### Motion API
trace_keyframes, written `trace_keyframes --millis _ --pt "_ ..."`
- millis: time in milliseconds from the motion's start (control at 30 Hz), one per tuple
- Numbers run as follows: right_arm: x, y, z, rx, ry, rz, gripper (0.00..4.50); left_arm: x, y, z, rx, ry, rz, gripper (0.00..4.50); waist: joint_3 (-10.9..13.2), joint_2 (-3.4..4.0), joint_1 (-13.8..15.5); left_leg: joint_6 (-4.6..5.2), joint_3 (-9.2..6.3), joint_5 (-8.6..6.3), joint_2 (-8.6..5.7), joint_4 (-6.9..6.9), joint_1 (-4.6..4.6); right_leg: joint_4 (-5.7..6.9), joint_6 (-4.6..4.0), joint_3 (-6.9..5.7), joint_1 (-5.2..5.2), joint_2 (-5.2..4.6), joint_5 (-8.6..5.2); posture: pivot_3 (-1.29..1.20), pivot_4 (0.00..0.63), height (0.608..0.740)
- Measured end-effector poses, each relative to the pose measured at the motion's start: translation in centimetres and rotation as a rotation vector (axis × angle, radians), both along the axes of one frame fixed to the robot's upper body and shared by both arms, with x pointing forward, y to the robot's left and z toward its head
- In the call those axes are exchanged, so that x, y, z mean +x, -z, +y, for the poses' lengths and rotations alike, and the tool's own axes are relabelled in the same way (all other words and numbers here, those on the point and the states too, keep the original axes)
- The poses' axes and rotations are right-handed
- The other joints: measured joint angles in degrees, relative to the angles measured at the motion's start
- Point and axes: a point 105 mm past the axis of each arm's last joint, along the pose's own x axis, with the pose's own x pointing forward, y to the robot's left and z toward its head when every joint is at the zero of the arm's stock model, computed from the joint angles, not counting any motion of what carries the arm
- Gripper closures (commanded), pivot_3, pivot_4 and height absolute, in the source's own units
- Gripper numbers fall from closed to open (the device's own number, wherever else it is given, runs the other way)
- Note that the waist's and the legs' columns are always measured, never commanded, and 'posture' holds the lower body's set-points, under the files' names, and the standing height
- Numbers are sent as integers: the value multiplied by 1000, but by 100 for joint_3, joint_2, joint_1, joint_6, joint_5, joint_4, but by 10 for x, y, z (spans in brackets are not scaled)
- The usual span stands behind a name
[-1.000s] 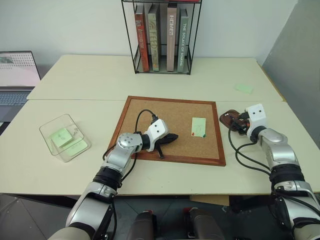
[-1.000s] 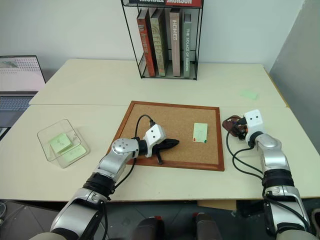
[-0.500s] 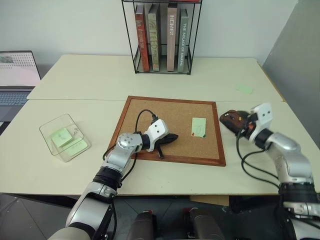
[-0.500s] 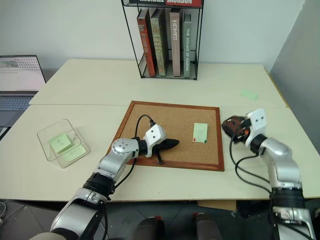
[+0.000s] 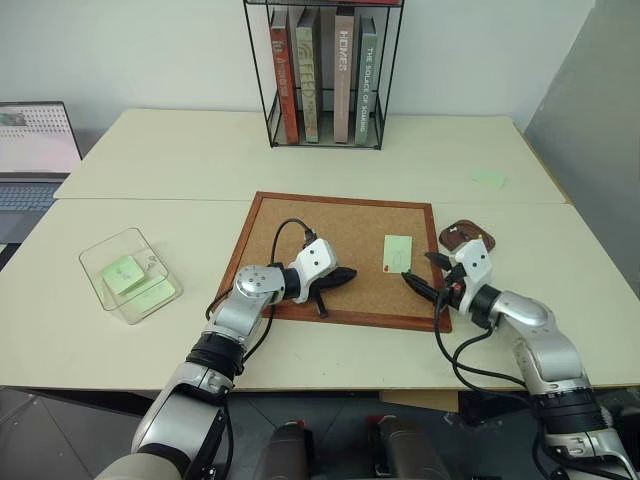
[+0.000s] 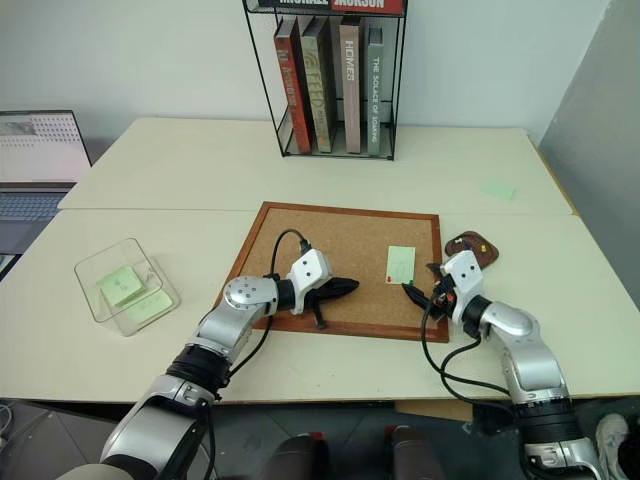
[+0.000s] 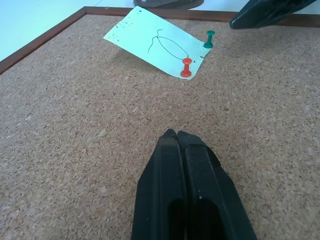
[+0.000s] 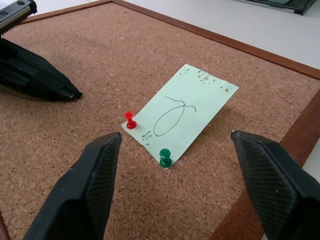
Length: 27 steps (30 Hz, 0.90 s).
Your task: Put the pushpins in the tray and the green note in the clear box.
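The green note [image 5: 397, 254] will come away with the red pushpin [image 8: 130, 120] when I pull that pushpin out, because the pushpin goes through the green note's corner.
The green note [image 5: 397, 253] lies on the right part of the corkboard [image 5: 300, 225]. A red pushpin [image 8: 130, 120] and a green pushpin [image 8: 165, 157] stand in its two near corners. My right gripper [image 8: 176, 136] is open, low over the board's near right corner, and points at the note with the green pushpin between its fingers' lines. The dark tray [image 5: 466, 236] sits on the table just right of the board, behind that gripper. My left gripper [image 5: 350, 272] rests shut on the cork, left of the note. The clear box [image 5: 108, 244] stands far left with pale green slips inside.
A wire rack of books [image 5: 322, 75] stands at the back centre. A laptop [image 5: 30, 150] sits at the far left. A loose green slip [image 5: 488, 177] lies on the table at the back right. The corkboard has a raised wooden frame.
My right gripper has left the tray, swung left and back toward me, and now hovers at the corkboard's near right corner facing the note. The left arm has stayed put.
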Motion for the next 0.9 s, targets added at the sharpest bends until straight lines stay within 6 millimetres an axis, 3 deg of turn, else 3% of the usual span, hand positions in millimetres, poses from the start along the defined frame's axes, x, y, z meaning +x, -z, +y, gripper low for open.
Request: trace_keyframes --millis 133,433,900 --pt "0 8 0 -28 -4 10 2330 0 0 0 0 0 0 4500 0 0 0 0 -1 0 1 0 0 0 0 0 0 0 0 0 150 740" --pt "0 11 5 -35 -17 11 4400 0 0 0 1 0 0 4500 0 0 -1 0 -1 0 1 0 1 0 0 0 1 0 0 0 150 740" --pt "-2 5 7 17 -14 -4 4482 0 0 1 3 1 -3 4500 0 0 -5 0 -1 0 2 -2 0 0 0 0 1 0 0 0 150 740"
